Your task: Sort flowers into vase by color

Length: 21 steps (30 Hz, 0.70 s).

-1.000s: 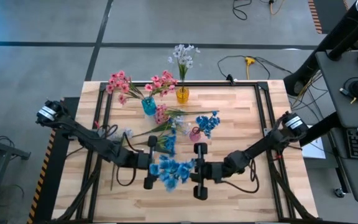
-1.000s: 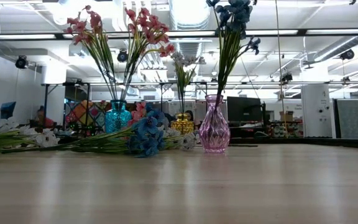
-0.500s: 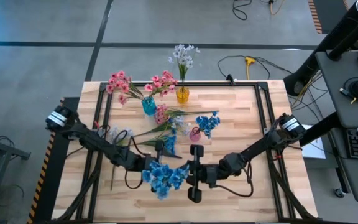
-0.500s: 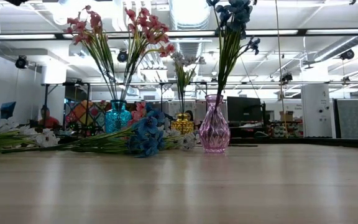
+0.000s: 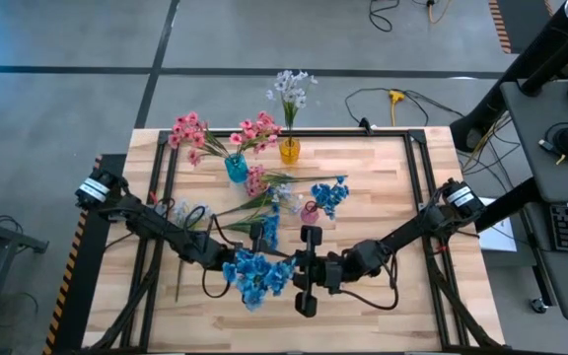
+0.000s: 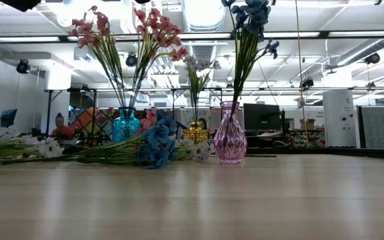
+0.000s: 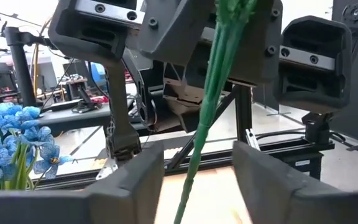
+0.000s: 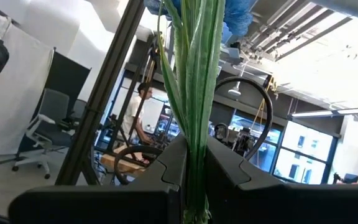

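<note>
My left gripper should hold the hanging green stem (image 7: pixel 199 144) while my right gripper grips it again level, because my right gripper is tilted up on the blue flowers' leaves (image 8: pixel 194 106).
My right gripper (image 8: pixel 194 142) is shut on a spray of bright blue flowers (image 5: pixel 259 276), held over the near middle of the table. In the high view my right gripper (image 5: pixel 290 274) is just right of the blooms and my left gripper (image 5: pixel 243 259) partly hidden under them. My left gripper (image 7: pixel 197 150) is open, one finger on either side of the hanging green stem (image 7: pixel 199 143), without touching it. Only gripper tips show in the low view, at its top edge. More blue blooms stand in the pink vase (image 6: pixel 230 137), stems down in its neck. My right gripper pinches the bundle of green stems (image 8: pixel 195 112) between its two fingers, well above the lower ends. The fingers come from the table's right and lie across the stems. The spray is lifted clear of the table, and its blue blooms (image 8: pixel 232 12) stand above the fingers.
A teal vase (image 5: pixel 236 168) holds pink flowers and a yellow vase (image 5: pixel 289 150) holds pale ones, both near the far edge. Loose sprays (image 5: pixel 264 202) lie across the middle of the table, and white ones (image 5: pixel 180 210) lie toward the left. A dark frame (image 5: pixel 417 197) rims the tabletop.
The two grippers have drawn closer together: the left has moved toward the table's right, the right a little toward its left. The blue spray has shifted slightly left with the right gripper.
</note>
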Available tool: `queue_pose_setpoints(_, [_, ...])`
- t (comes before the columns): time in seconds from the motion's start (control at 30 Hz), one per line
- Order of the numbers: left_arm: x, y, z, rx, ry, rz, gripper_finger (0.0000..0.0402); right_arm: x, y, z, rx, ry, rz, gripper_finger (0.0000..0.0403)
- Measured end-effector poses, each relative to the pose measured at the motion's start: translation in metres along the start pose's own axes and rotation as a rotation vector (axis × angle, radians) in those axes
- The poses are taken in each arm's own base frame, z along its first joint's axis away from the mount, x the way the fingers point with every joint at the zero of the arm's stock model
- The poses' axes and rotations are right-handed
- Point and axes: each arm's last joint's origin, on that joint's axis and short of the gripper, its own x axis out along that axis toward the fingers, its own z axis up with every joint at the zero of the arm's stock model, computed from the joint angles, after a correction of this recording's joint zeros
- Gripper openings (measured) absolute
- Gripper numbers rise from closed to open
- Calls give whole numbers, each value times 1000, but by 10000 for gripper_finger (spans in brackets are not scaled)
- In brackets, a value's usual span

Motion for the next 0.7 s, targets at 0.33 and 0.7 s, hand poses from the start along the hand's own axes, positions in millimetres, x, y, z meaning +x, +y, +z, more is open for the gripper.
queue_pose_setpoints(0.33, [0,0,-1,20,16,-2,15,0,0,-1,-5,7,4,33])
queue_pose_setpoints(0.7, [0,0,-4,29,37,-4,2,0,-1,-3,8,61,-56,33])
